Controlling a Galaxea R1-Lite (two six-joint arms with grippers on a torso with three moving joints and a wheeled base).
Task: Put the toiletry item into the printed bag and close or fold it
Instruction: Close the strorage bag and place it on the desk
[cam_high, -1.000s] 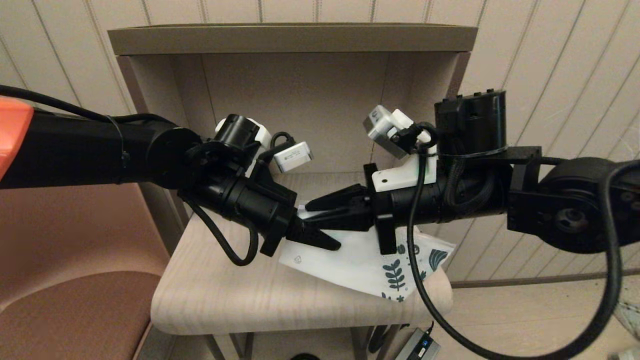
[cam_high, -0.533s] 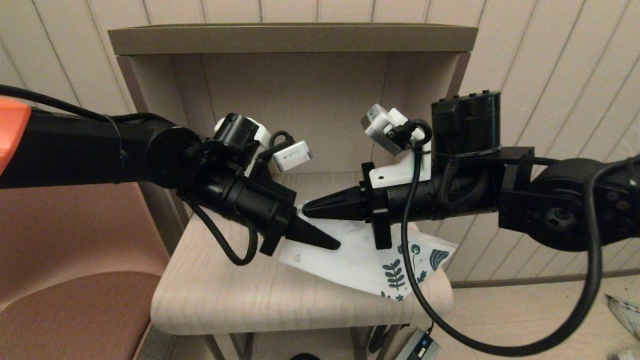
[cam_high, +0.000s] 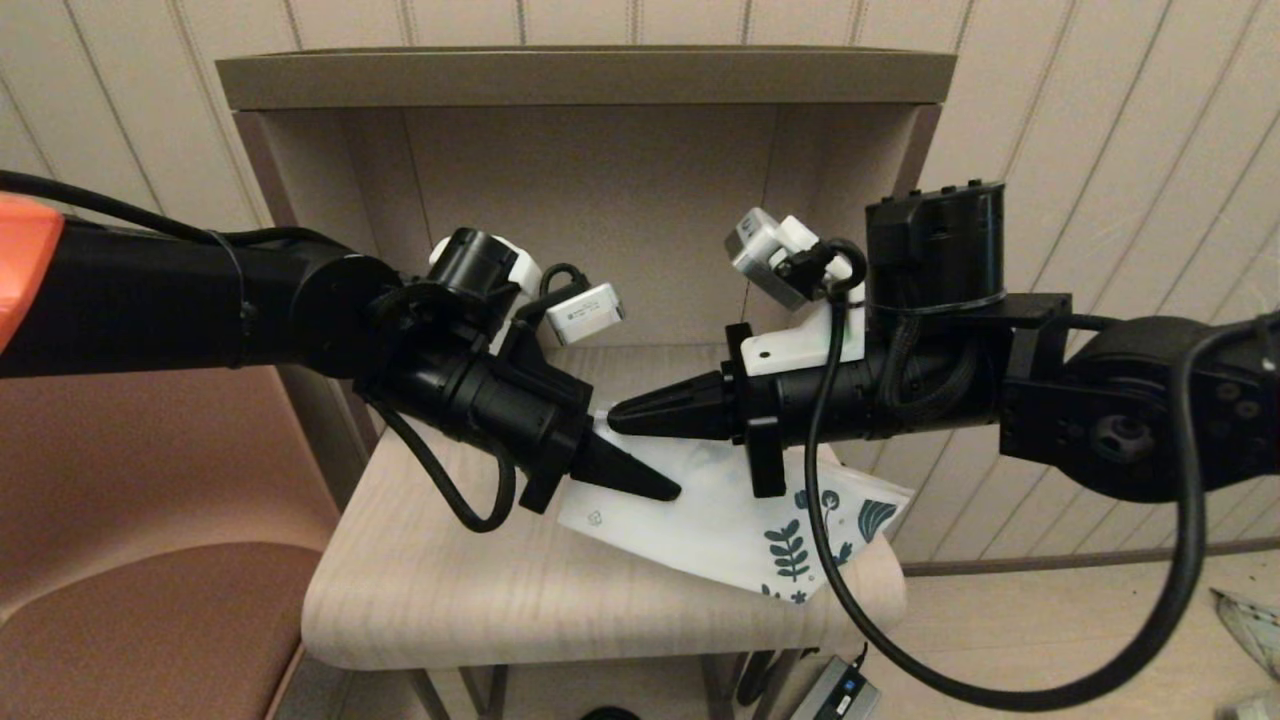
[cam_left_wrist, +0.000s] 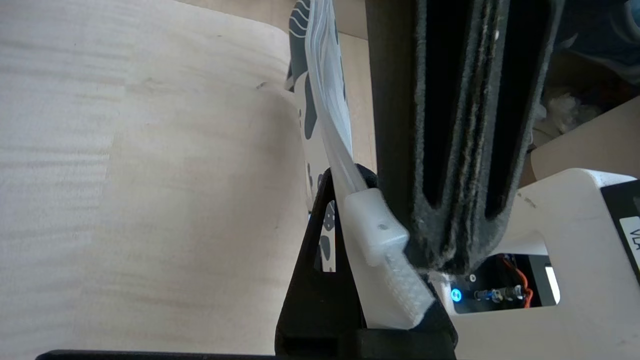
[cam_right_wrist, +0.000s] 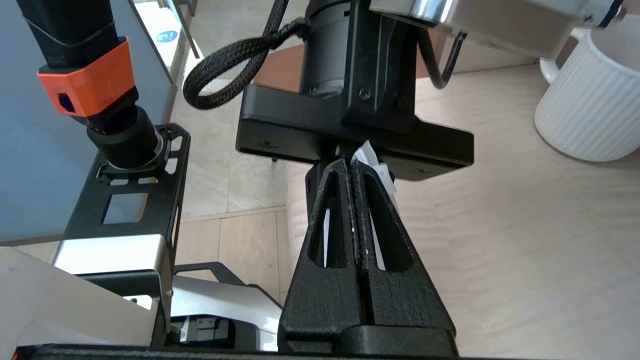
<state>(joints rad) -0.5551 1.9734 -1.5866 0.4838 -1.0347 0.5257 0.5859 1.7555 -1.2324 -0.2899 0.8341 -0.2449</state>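
My right gripper should back away, open wide and bring its fingers around the white zip edge (cam_left_wrist: 339, 147), because the ribbed zip tab (cam_left_wrist: 382, 234) is next to its closed fingers.
The printed bag (cam_high: 720, 520) lies on the wooden stool (cam_high: 450, 590), with its teal leaf end near the right edge. Its white zip edge (cam_left_wrist: 325, 90) is lifted at the plain end. My left gripper (cam_high: 660, 488) is shut on that end, and the ribbed zip tab (cam_left_wrist: 395, 280) rests between its fingers. My right gripper (cam_high: 618, 415) faces it from the right, shut on nothing just beside the same edge; a white scrap (cam_right_wrist: 367, 155) shows past its tips (cam_right_wrist: 352, 167). The toiletry item is out of view.
A white ribbed mug (cam_right_wrist: 590, 110) stands on the seat behind the left gripper. An open-fronted shelf box (cam_high: 590, 80) rises at the back. A brown chair (cam_high: 150, 620) sits at the left, and a grey device (cam_high: 835, 690) lies on the floor.
The right gripper's fingers, nearly shut a second ago, have shut empty beside the bag's lifted edge. The left gripper and the bag have stayed put.
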